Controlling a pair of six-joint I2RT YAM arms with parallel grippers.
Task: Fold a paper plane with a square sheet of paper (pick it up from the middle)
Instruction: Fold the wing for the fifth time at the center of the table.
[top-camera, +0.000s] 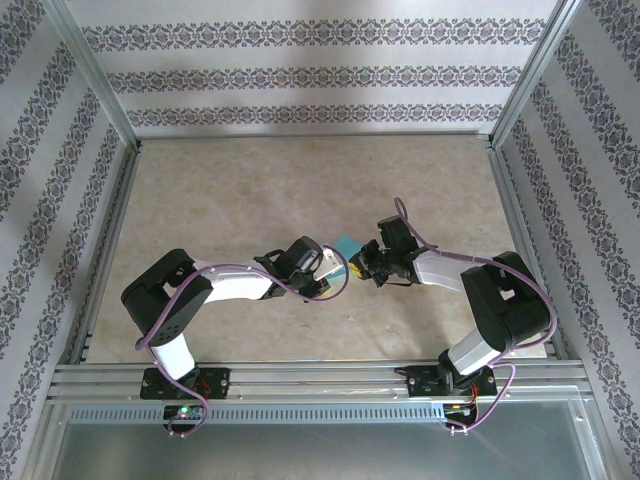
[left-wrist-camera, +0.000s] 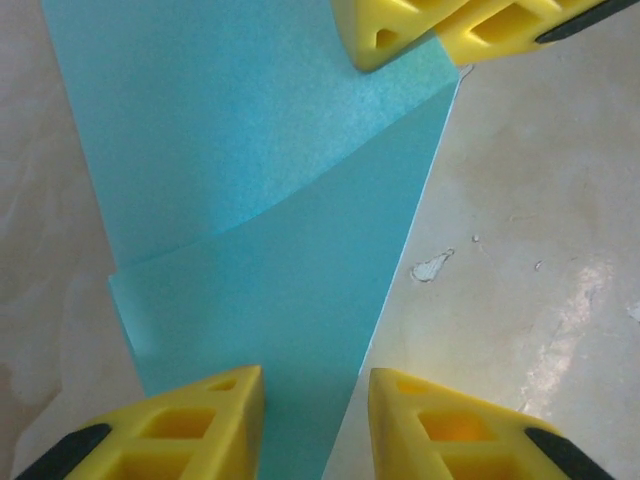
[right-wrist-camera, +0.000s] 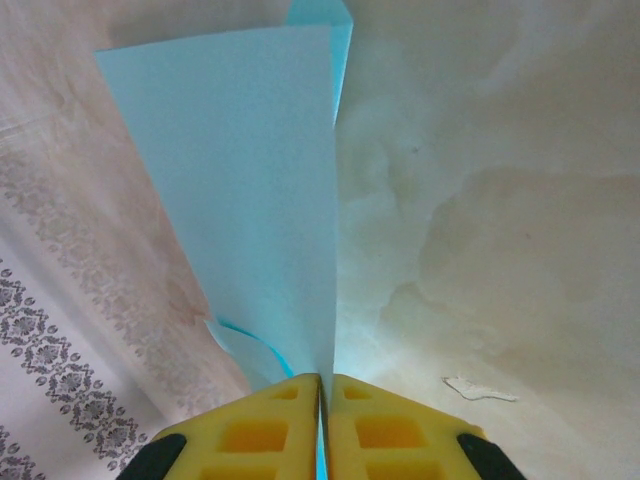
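Note:
Next, my left gripper closes on the slanted edge before my right gripper backs away, since my right gripper alone holds the sheet, farther along that same edge.
The square sheet of paper is teal, folded over on itself and held up above the middle of the table. My right gripper is shut on one edge of it, and the sheet rises straight out from between the yellow fingers. My left gripper stands with its jaws apart at the opposite end of the paper, whose slanted edge runs through the gap between them. The right gripper's fingers pinch the far corner in the left wrist view. From above, the two grippers face each other closely.
The beige marbled table has a small white chipped spot beside the paper. Patterned walls and an aluminium frame enclose three sides. Both arm bases sit on the near rail.

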